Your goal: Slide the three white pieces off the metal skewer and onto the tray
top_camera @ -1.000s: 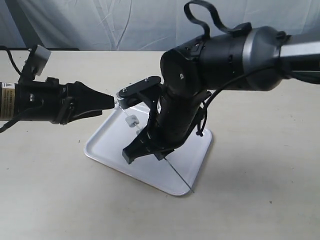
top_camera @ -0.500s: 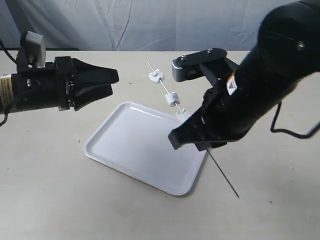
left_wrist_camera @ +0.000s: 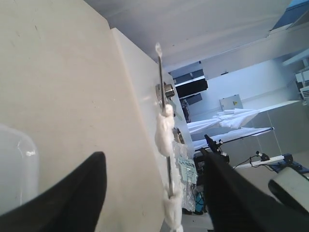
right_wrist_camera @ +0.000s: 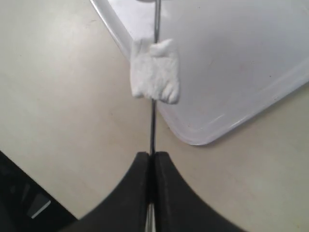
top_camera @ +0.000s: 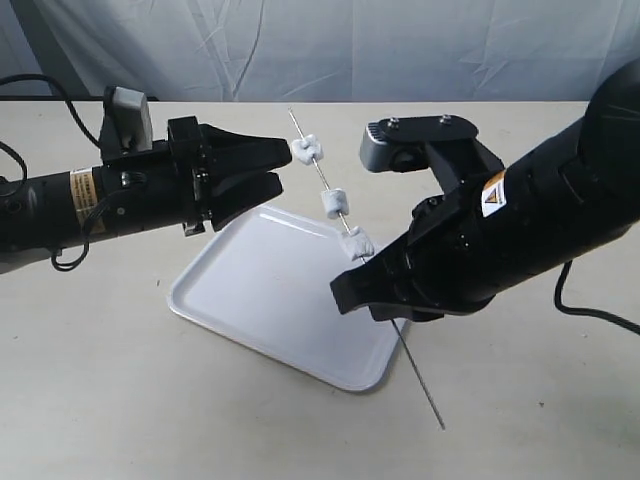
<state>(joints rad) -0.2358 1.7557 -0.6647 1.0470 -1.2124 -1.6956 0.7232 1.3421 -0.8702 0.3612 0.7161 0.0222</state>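
The robot's right gripper should bring the skewer closer before the left gripper closes on the uppermost piece [top_camera: 307,150], because that piece is beyond the left gripper's open fingertips [top_camera: 284,169].
The thin metal skewer [top_camera: 330,196] slants in the air above the white tray [top_camera: 250,290], and my right gripper [top_camera: 372,275] is shut on its lower half. Three white pieces are threaded on it: one near the upper tip [top_camera: 308,150], one in the middle [top_camera: 335,202], one lowest [top_camera: 357,244] just above the right fingers. The right wrist view shows that lowest piece [right_wrist_camera: 155,70] on the skewer [right_wrist_camera: 152,126] over the tray's corner [right_wrist_camera: 227,72]. My left gripper [top_camera: 275,165] is open, its fingertips just to the left of the uppermost piece [left_wrist_camera: 165,129].
The tray lies on a beige table [top_camera: 100,380], with bare tabletop all round it. A white cloth backdrop [top_camera: 300,50] hangs behind the table. The skewer's lower end [top_camera: 440,424] points down past the tray's near right corner.
The right arm has drawn back to the right and lifted the skewer out over the tray. My left gripper has moved right, up to the skewer's upper end, its open fingers now just short of the top piece.
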